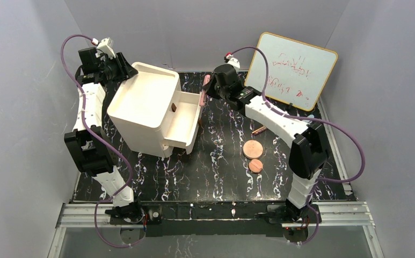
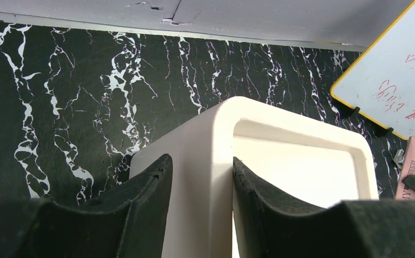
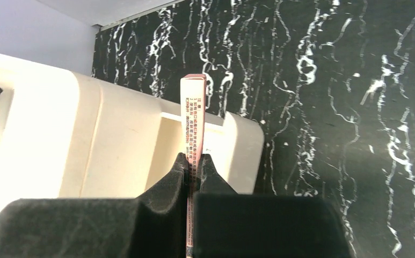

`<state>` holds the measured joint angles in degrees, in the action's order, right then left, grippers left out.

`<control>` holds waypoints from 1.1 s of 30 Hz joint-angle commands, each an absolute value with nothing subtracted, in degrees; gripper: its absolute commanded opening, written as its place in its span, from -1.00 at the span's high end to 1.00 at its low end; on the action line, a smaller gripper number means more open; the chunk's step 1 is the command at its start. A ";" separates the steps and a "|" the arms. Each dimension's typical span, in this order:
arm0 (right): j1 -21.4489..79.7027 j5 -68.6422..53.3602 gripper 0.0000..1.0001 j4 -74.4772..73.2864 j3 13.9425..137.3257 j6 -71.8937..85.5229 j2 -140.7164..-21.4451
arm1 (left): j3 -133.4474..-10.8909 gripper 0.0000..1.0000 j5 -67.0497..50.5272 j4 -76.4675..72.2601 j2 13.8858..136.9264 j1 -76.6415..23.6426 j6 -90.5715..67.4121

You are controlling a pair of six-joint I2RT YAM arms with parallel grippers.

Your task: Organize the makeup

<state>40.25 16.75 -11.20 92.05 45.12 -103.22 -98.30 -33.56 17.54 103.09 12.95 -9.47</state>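
The pink box (image 1: 204, 91) is lined up with the open drawer's long side, so the robot's right gripper keeps going over the empty drawer's bottom (image 1: 184, 122) and lets go of the box there.
My right gripper (image 1: 205, 89) (image 3: 193, 158) is shut on a thin pink flat compact (image 3: 193, 115), seen edge-on with small print. It holds the compact (image 1: 201, 100) over the right end of the open drawer (image 1: 186, 119); the compact also shows in the left wrist view (image 2: 412, 165). My left gripper (image 1: 125, 72) (image 2: 201, 161) is open astride the left rim of the white drawer box (image 1: 143, 105) (image 2: 208, 177). The larger copper-pink disc (image 1: 252, 149), the smaller disc (image 1: 255, 165) and a slim brown stick (image 1: 259, 130) lie on the black marble mat to the right of the box.
A whiteboard (image 1: 291, 70) with red writing leans at the back right, and shows in the left wrist view (image 2: 395, 88). A brown knob (image 1: 174, 108) sits on the drawer front. The mat (image 1: 216, 172) ends at the side walls and at the metal rail in front.
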 commanded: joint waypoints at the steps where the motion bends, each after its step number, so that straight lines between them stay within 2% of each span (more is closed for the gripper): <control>1: 41.80 15.51 0.97 -9.60 97.61 44.40 -105.07 | -98.28 0.18 -34.54 20.87 104.65 11.87 -8.99; 14: 49.26 17.51 0.97 -11.55 99.86 45.72 -107.41 | -98.31 0.18 -34.54 20.83 104.50 11.93 -9.10; 33: 52.96 18.73 0.97 -12.96 91.53 50.47 -105.57 | -98.28 0.18 -34.63 20.84 104.40 11.87 -9.14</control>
<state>52.90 18.22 -13.69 91.98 48.73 -106.87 -98.30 -33.58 17.45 103.11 12.93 -9.47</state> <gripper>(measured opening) 0.057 0.411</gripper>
